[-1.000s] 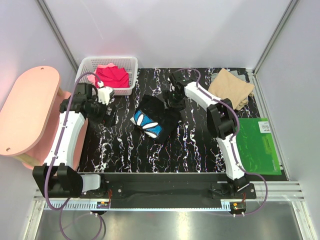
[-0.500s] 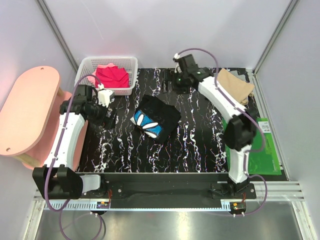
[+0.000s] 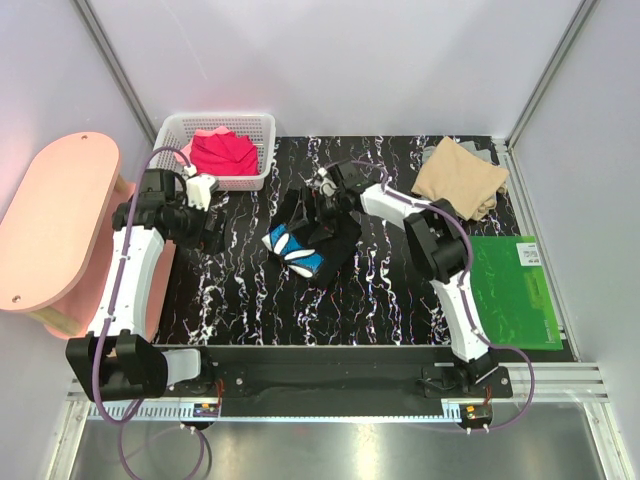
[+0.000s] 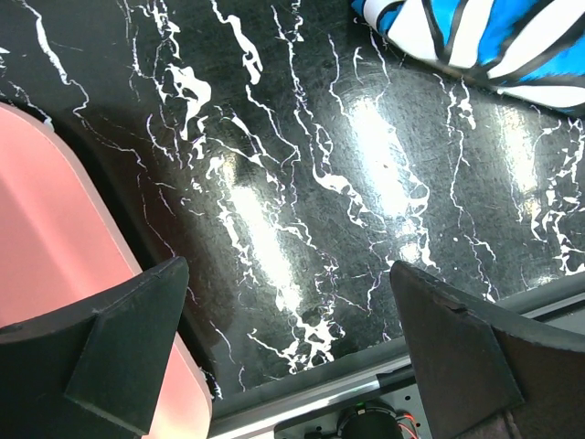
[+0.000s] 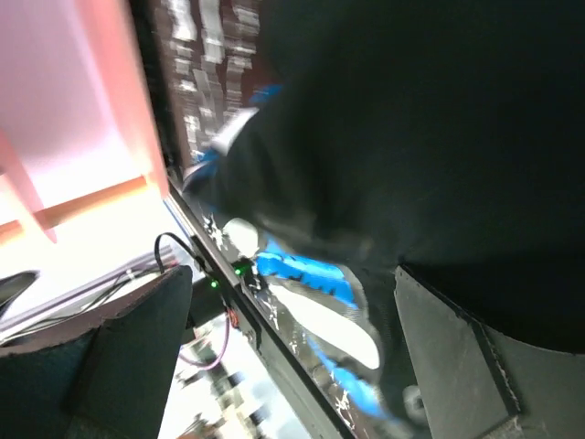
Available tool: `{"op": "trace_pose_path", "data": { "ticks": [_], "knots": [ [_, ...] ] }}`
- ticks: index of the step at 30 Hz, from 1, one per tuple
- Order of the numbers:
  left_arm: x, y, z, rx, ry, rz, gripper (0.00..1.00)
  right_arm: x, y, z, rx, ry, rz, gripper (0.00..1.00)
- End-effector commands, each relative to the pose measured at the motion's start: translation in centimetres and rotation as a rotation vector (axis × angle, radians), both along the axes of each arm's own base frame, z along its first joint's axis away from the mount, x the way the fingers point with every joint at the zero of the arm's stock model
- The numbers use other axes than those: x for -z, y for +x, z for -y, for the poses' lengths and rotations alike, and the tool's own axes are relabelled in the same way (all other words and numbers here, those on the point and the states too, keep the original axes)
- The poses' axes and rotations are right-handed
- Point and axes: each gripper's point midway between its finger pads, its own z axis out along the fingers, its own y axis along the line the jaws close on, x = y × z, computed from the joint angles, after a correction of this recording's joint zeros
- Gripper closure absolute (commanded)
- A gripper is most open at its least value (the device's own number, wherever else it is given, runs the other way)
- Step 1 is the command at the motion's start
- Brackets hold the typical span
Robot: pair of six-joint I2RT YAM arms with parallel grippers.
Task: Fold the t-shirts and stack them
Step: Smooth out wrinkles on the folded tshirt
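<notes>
Next, my right gripper, which reaches across the black t-shirt (image 3: 335, 248), should move farther left over it; it's too early to pull it back, and my left gripper will join it at the shirt only after that.
A folded black t-shirt (image 3: 330, 232) with a blue-and-white daisy print (image 3: 293, 246) lies mid-table. My right gripper (image 3: 322, 200) hangs open just over its far edge. The blurred right wrist view shows the black fabric (image 5: 439, 137) and the print (image 5: 322, 322) beneath the spread gripper (image 5: 292, 283), with nothing held. My left gripper (image 3: 212, 228) is open and empty over bare table left of the shirt. Its wrist view (image 4: 285, 274) catches only the print's corner (image 4: 484, 41). A folded tan t-shirt (image 3: 460, 178) lies at the back right. Red (image 3: 224, 152) and pink (image 3: 188, 158) t-shirts sit in the basket.
The white mesh basket (image 3: 258, 125) stands at the back left. A green board (image 3: 515, 290) lies at the right edge. A pink tiered shelf (image 3: 50, 225) stands on the table's left side and shows in the left wrist view (image 4: 55, 247).
My right arm swung from the far back of the table down onto the far edge of the black t-shirt. The left arm shifted slightly.
</notes>
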Motion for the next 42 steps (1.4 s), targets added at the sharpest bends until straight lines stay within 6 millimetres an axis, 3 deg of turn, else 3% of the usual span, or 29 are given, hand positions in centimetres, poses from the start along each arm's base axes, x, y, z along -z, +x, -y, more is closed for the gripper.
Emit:
{"op": "trace_pose_path", "data": {
  "ticks": [1,4,7,9,13,16,18,22,28,31,34,37,42],
  "knots": [
    [-0.9,0.6,0.5,0.014,-0.026,0.058,0.01,0.2,-0.2,-1.5,-0.048,0.087,-0.066,0.0],
    [-1.1,0.5,0.6,0.02,-0.031,0.059,0.01,3.8,-0.6,-0.9,-0.036,0.026,-0.118,0.0],
    [-1.1,0.5,0.7,0.028,-0.035,0.059,0.01,4.3,-1.1,-0.3,-0.042,-0.048,-0.072,0.0],
    [-0.8,0.5,0.7,0.028,-0.039,0.049,0.01,1.3,-1.2,-0.5,-0.054,-0.049,-0.003,0.0],
    [-0.7,0.7,0.9,0.022,-0.05,0.04,0.01,-5.7,-2.4,-3.3,-0.126,0.036,0.117,0.0],
    [-1.2,0.8,0.9,0.014,-0.056,0.052,0.01,-7.6,-3.6,-5.0,-0.178,0.09,0.115,0.0],
    [-1.6,0.9,1.0,0.011,-0.061,0.062,0.01,-6.6,-4.7,-6.2,-0.215,0.096,0.08,0.0],
    [-1.8,0.9,0.9,0.006,-0.056,0.07,0.01,-2.0,-5.8,-7.5,-0.248,0.067,-0.017,0.0],
    [-2.3,0.9,0.8,0.005,-0.047,0.089,0.01,3.2,-5.8,-7.5,-0.245,0.019,-0.099,0.0],
    [-2.6,0.9,0.7,0.006,-0.042,0.097,0.01,5.2,-6.1,-7.3,-0.247,-0.002,-0.14,0.0],
    [-2.9,0.8,0.7,0.01,-0.042,0.106,0.01,5.7,-6.8,-7.1,-0.263,-0.017,-0.165,0.0],
    [-3.0,0.8,0.8,0.013,-0.046,0.104,0.01,2.5,-6.7,-7.1,-0.287,0.006,-0.094,0.0],
    [-2.9,0.8,1.0,0.019,-0.055,0.097,0.01,-6.4,-4.8,-6.7,-0.277,0.125,0.044,0.0]
  ]
}}
